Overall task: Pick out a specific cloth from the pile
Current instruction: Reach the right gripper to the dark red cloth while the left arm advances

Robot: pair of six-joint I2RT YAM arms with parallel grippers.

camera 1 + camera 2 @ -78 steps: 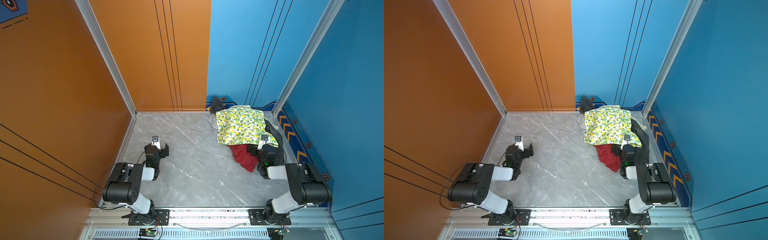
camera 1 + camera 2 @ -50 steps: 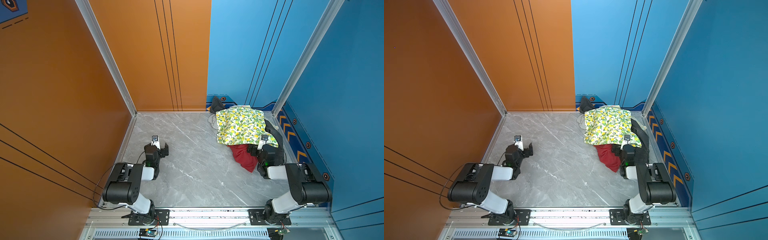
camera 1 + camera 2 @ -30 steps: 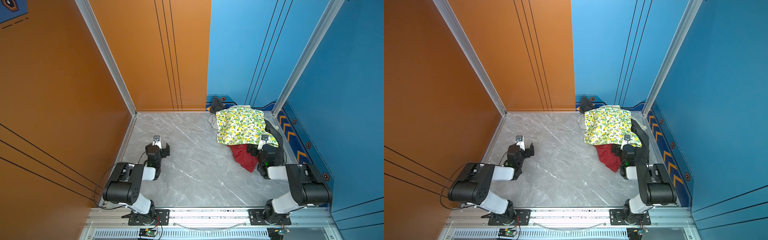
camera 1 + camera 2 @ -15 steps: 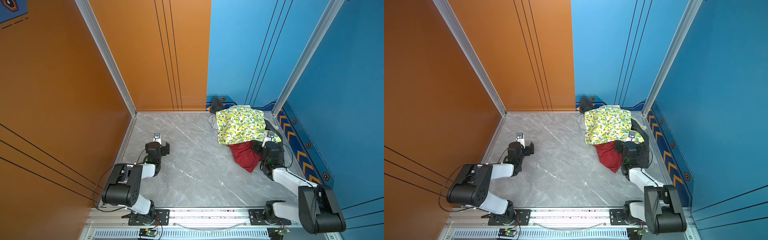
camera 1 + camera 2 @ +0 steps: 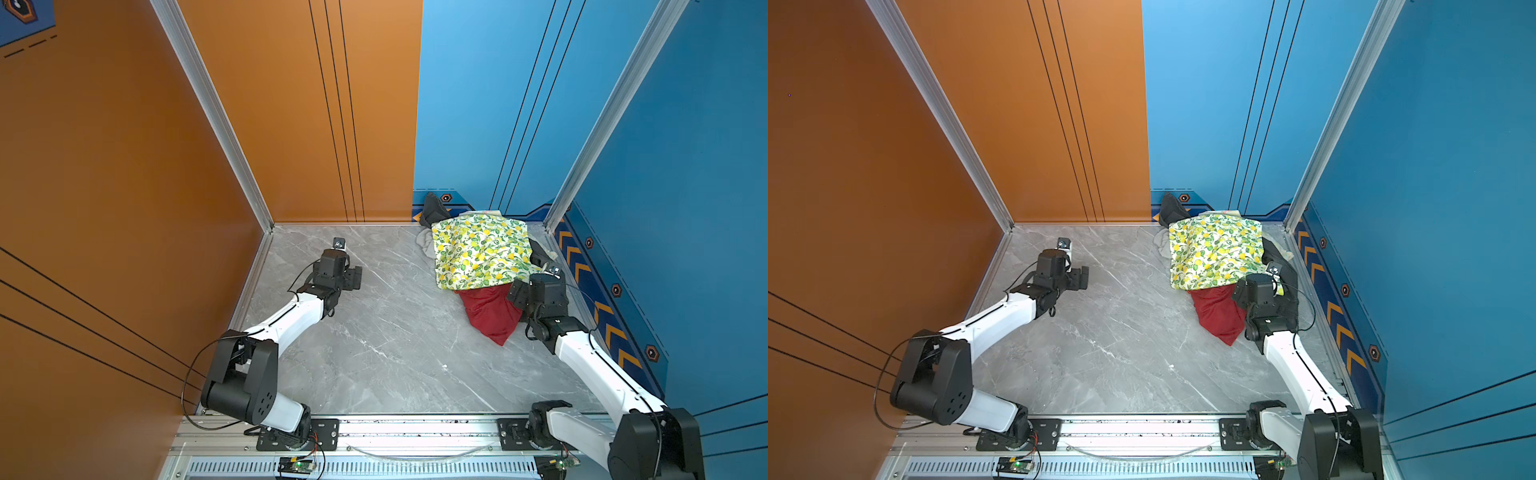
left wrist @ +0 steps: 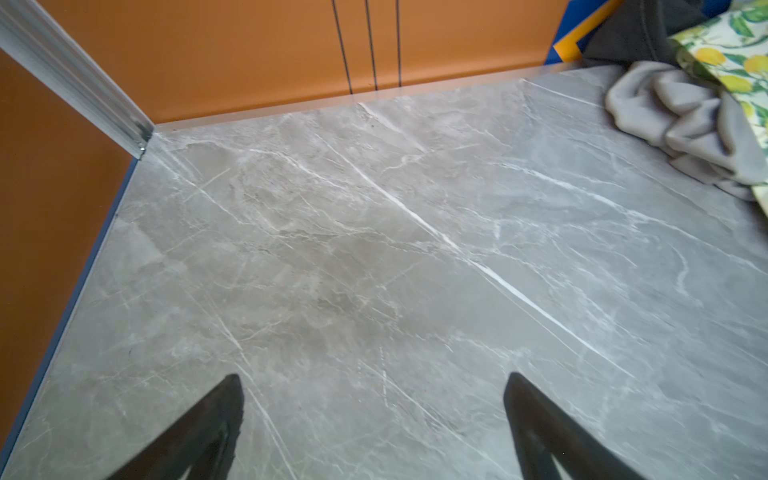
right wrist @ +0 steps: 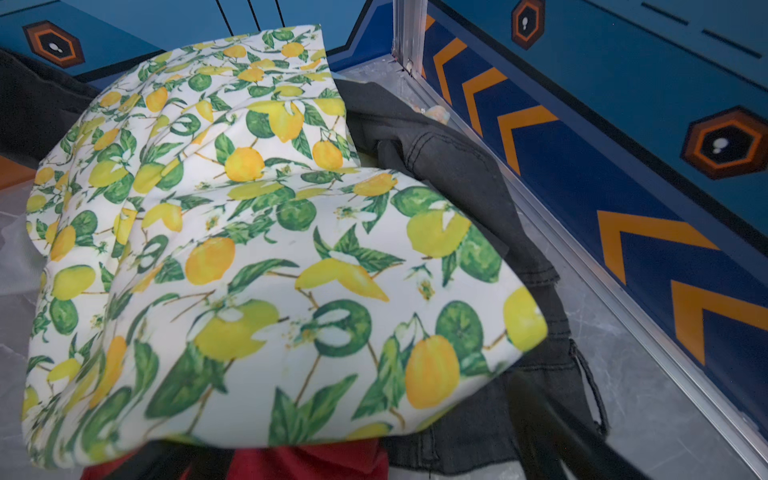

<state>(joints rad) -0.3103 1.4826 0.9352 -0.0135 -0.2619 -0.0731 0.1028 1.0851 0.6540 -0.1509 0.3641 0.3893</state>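
The red cloth is under the lemon-print cloth (image 5: 485, 288) and far from my left gripper, so my right gripper should pull the red cloth out (image 5: 491, 313) and pass it over.
The deep-red cloth (image 5: 490, 313) (image 5: 1219, 311) sticks out from under the near edge of the pile (image 5: 482, 251), which a lemon-print cloth (image 7: 249, 249) tops. My right gripper (image 5: 517, 289) (image 7: 345, 432) hovers open at that edge. Its fingers straddle the red cloth (image 7: 307, 461) and a black cloth (image 7: 457, 174) without gripping either. My left gripper (image 5: 353, 278) (image 6: 374, 382) is open over bare marble floor on the left, far from the pile. In the left wrist view only the pile's pale grey piece (image 6: 681, 120), a dark cloth and a lemon-print corner show.
The pile lies in the back right corner against the blue walls (image 5: 602, 270). Orange walls (image 5: 291, 124) close the left and back left. The grey marble floor (image 5: 395, 332) stretches between the arms, and a metal rail (image 5: 415, 428) runs along the front.
Both arms have stretched out from their folded pose. The right gripper rose a little at the pile's edge by the red cloth. The left gripper moved toward the back wall. Both stayed open.
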